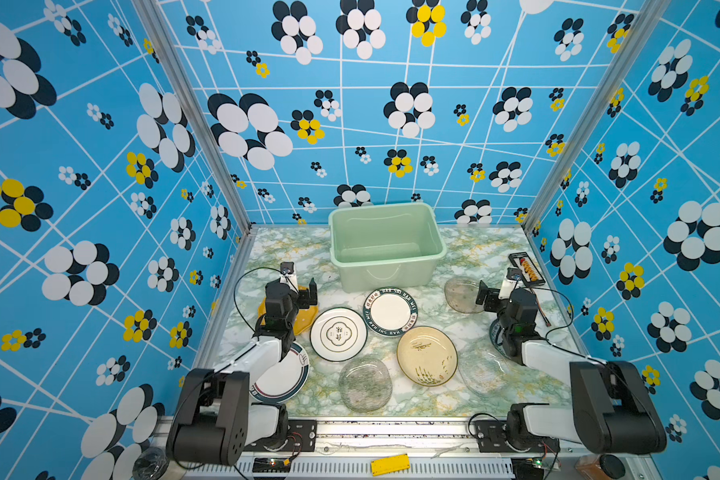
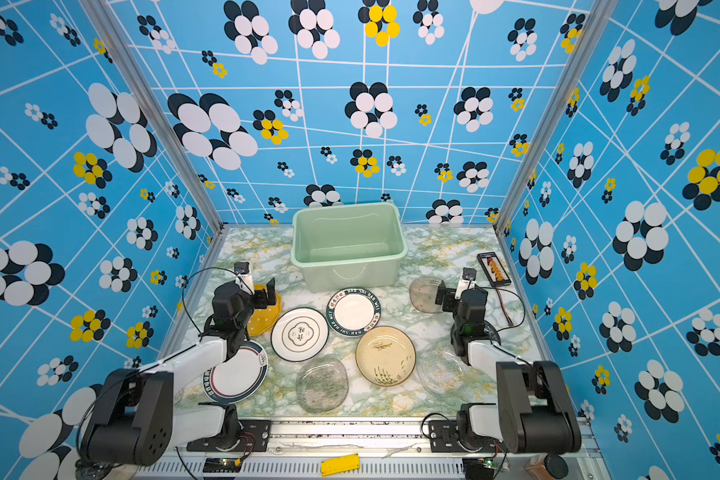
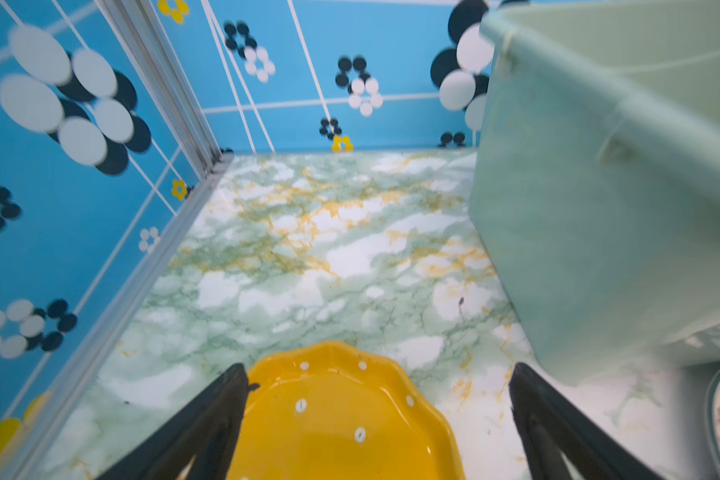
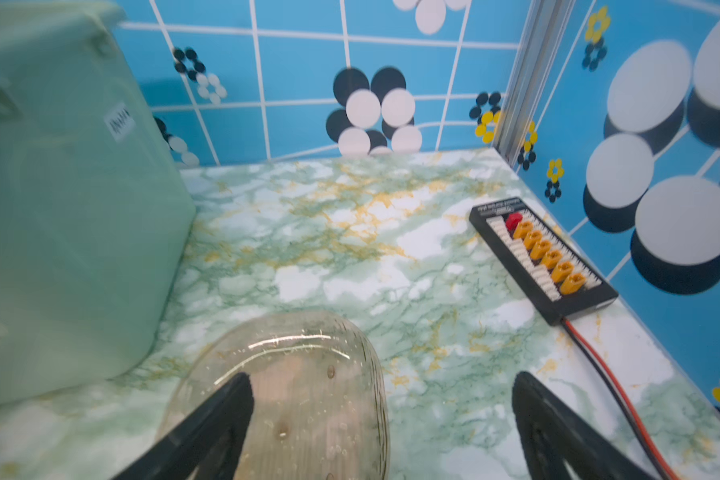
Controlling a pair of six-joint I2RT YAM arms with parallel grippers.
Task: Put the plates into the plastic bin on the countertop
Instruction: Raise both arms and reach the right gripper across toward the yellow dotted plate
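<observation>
My left gripper is hanging above the wide yellow plate (image 3: 340, 420). It should move left to the yellow plate's wall-side edge while my right gripper moves to the plate's opposite edge (image 1: 315, 312).
The mint plastic bin (image 1: 379, 274) stands at the back of the marbled countertop (image 1: 291, 249). In front of it lie several plates: two white ones with dark rims (image 1: 338, 333) (image 1: 390, 311), a beige one (image 1: 426, 355) and a clear glass one (image 1: 365, 384). My left gripper (image 1: 302, 293) (image 3: 379, 368) hangs open over the yellow plate (image 1: 304, 320) (image 3: 341, 424), one finger above its edge. My right gripper (image 1: 491, 293) (image 4: 383, 376) is open over the smoky glass plate (image 1: 460, 293) (image 4: 308, 399), one finger above it. Neither holds anything.
A black board with orange plugs (image 1: 526, 268) (image 4: 543, 253) and its red-black cable (image 1: 541, 309) lie by the right wall. Another white plate (image 1: 285, 376) lies under the left arm, a clear one (image 1: 481, 368) beside the right arm. Flowered walls close three sides.
</observation>
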